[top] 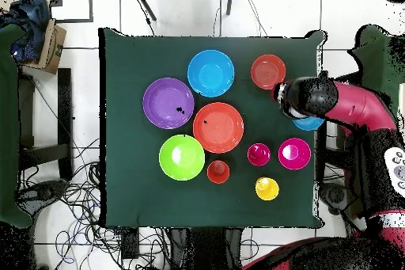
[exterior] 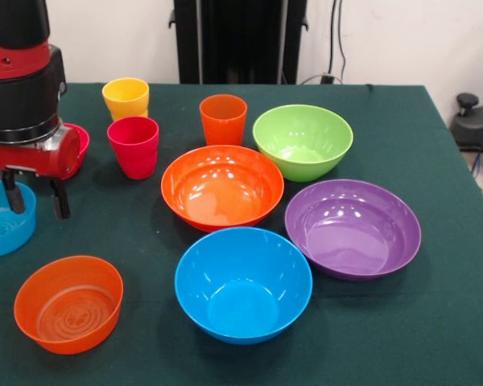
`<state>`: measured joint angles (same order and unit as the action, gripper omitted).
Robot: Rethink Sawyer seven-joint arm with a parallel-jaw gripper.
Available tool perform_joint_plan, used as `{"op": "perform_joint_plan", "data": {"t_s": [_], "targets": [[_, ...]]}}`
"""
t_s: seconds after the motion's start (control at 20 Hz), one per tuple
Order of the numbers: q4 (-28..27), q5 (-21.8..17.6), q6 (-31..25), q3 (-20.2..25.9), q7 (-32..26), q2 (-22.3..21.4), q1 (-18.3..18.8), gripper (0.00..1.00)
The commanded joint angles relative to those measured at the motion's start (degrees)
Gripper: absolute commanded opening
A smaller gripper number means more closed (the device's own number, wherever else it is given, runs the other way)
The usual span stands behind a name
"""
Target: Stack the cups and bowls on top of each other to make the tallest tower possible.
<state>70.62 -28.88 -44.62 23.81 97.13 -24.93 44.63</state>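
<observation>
I expect the small translucent blue bowl [exterior: 8, 221] to sit high when I lower it into the small magenta bowl, because it has steep sides and a broad base.
My gripper [exterior: 36, 197] is open and empty at the table's left side, its fingers [exterior: 60, 199] hanging over the right rim of the small translucent blue bowl [exterior: 2, 223]. The small magenta bowl [exterior: 80, 138] is partly hidden behind the wrist. The yellow cup [exterior: 125, 98], red-pink cup [exterior: 134, 145] and orange cup [exterior: 223, 119] stand apart at the back. The large orange bowl [exterior: 221, 186], lime green bowl [exterior: 303, 141], purple bowl [exterior: 352, 227], blue bowl [exterior: 243, 283] and small translucent orange bowl [exterior: 68, 304] sit separately. Nothing is stacked. In the overhead view the arm [top: 304, 96] covers most of the translucent blue bowl [top: 308, 123].
The table has a dark green cloth [exterior: 419, 322]. The black pedestal [exterior: 237, 40] stands behind the far edge. A black device [exterior: 473, 125] sits off the table's right side. Cables lie on the floor [top: 71, 195] around the table.
</observation>
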Motion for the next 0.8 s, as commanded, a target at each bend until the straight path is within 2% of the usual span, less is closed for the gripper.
{"op": "perform_joint_plan", "data": {"t_s": [0.05, 0.35, 0.8], "targets": [[4.88, -4.83, 3.83, -1.2, -4.29, 3.08, -1.88, 1.0], [6.65, -6.33, 4.99, -1.27, -5.92, 2.85, -0.44, 1.0], [5.84, -9.18, 7.09, -2.05, -6.6, 4.88, 0.22, 1.0]]}}
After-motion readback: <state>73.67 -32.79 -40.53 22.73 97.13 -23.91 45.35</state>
